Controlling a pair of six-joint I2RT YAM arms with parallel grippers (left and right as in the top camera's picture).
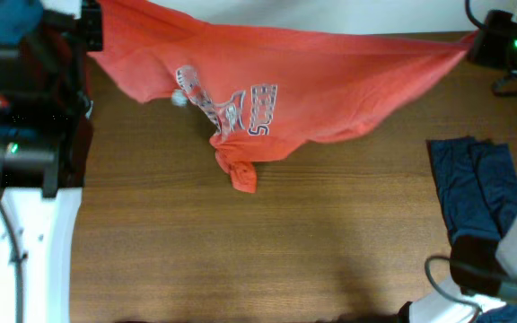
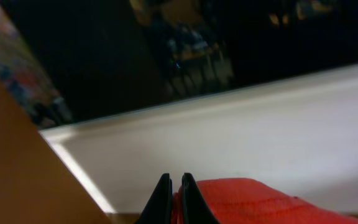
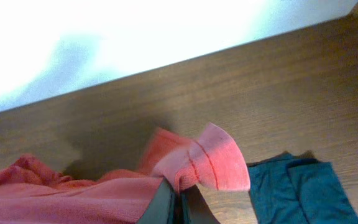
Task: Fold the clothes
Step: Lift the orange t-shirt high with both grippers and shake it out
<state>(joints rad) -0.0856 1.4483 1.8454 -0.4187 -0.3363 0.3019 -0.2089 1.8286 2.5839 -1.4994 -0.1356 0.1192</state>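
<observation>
Next, I swing the red T-shirt's lower part (image 1: 235,164) toward the wall strip (image 1: 330,16) with my left gripper and right gripper before laying it flat, because it is bunched up over the wood.
A red T-shirt (image 1: 276,72) with a white printed logo is stretched in the air across the back of the table, its lower part sagging onto the wood. My left gripper (image 2: 173,186) is shut on the shirt's left edge (image 2: 241,199) at the far left. My right gripper (image 3: 178,196) is shut on the shirt's right edge, a hem flap (image 3: 213,162) sticking out past the fingers, at the far right corner (image 1: 469,40).
A folded dark blue garment (image 1: 474,184) lies on the wooden table (image 1: 240,260) at the right; it also shows in the right wrist view (image 3: 297,193). A white wall strip runs along the table's back edge. The arm bases stand at the left and right sides.
</observation>
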